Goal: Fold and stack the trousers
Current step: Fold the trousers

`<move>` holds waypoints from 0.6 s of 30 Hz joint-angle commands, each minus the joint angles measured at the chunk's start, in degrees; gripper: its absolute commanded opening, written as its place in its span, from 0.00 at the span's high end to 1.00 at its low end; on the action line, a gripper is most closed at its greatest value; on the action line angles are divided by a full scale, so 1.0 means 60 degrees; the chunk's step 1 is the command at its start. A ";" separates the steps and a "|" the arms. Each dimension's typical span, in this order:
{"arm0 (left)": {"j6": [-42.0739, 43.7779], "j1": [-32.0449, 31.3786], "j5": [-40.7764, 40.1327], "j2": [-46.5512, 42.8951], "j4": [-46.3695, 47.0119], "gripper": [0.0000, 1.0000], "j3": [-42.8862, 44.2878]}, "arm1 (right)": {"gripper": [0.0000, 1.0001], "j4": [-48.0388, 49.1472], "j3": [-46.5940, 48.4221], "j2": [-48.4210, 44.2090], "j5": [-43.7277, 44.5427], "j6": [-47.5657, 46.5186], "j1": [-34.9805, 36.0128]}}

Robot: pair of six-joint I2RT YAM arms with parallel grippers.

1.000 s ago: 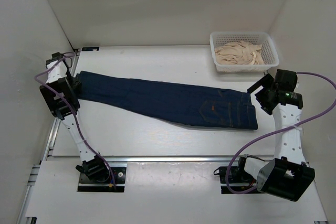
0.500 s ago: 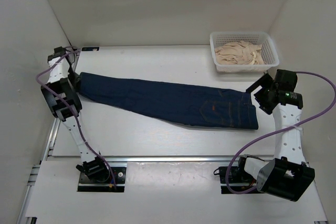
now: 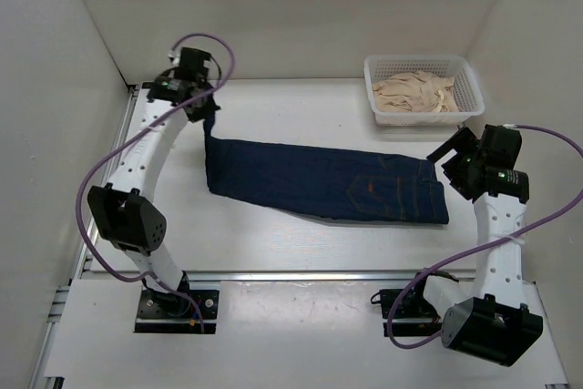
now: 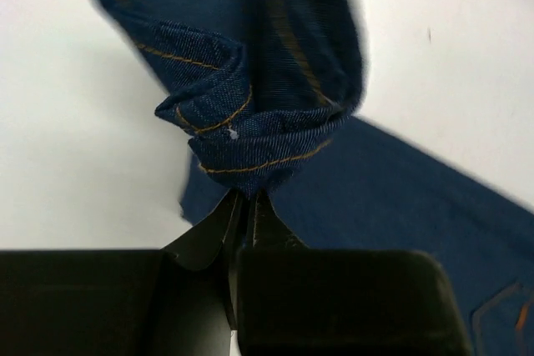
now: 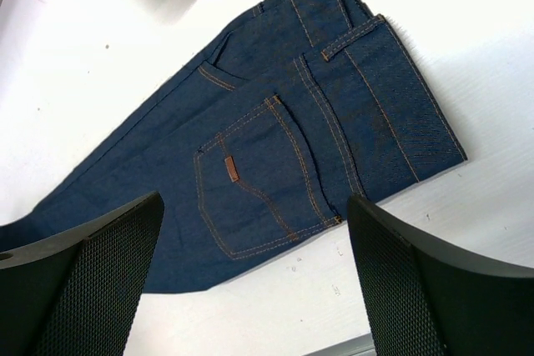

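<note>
My left gripper should go on folding before it stops, until the leg hems [image 4: 260,152] it holds come near the back pocket [image 3: 370,190], because the trousers lie flat up to that pocket.
The dark navy trousers [image 3: 328,181] lie across the table, waistband at the right near my right gripper. My left gripper [image 3: 209,116] is shut on the leg hems and holds them lifted above the table at the left end, so the legs bend upward there. In the left wrist view the bunched hems [image 4: 250,135] with orange stitching sit pinched at my closed fingertips [image 4: 244,199]. My right gripper [image 3: 453,154] is open and empty, hovering just right of the waistband. The right wrist view shows the back pocket and waistband [image 5: 275,172] between its spread fingers [image 5: 417,289].
A white basket [image 3: 423,88] holding beige cloth stands at the back right. White walls close in the left, back and right sides. A metal rail [image 3: 301,274] runs along the table's near edge.
My left gripper has taken the leg hems and carried them up and to the right, from the far left edge toward the middle back. The trousers look shorter. The right arm barely moved.
</note>
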 commanded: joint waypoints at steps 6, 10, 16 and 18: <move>-0.1414 -0.2653 -0.1338 -0.0505 -0.0192 0.90 -0.1049 | 0.06 -0.0235 -0.0117 -0.0339 -0.0179 -0.0089 0.0026; -0.1986 -0.3811 -0.1441 -0.0125 -0.0089 0.90 -0.1049 | 0.06 -0.0235 -0.0117 -0.0426 -0.0267 -0.0089 0.0026; -0.2280 -0.4018 -0.1353 0.0387 -0.0279 0.90 -0.0405 | 0.06 -0.0323 -0.0117 -0.0515 -0.0267 -0.0177 0.0026; -0.2368 -0.4018 -0.1353 0.0388 -0.0280 0.90 -0.0010 | 0.06 -0.0323 -0.0117 -0.0515 -0.0267 -0.0177 0.0026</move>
